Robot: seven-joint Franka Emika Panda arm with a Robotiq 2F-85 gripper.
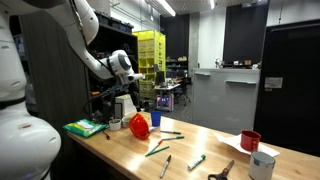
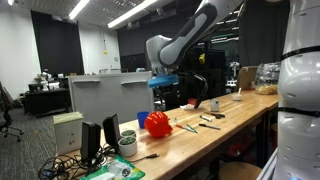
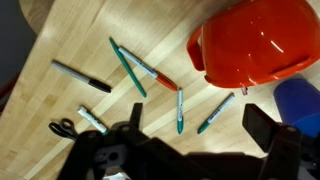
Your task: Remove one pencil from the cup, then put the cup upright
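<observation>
My open gripper hangs above the loose markers, and the red bowl lies tipped beside it. Next, I lower to the bowl's rim and tip the bowl upright.
The bright red-orange cup lies tipped over on the wooden table, also seen in both exterior views. Its inside is hidden, so no pencil in it shows. Loose on the wood near it lie two green markers, a green pen and an orange pen. My gripper hangs open above the table beside the cup, and nothing sits between its dark fingers. In an exterior view the gripper hovers just behind and above the cup.
A blue object stands right beside the cup. A black marker and scissors lie further off. A darker red cup and a white-grey cup stand at the table's far end, a green pad near the arm's base.
</observation>
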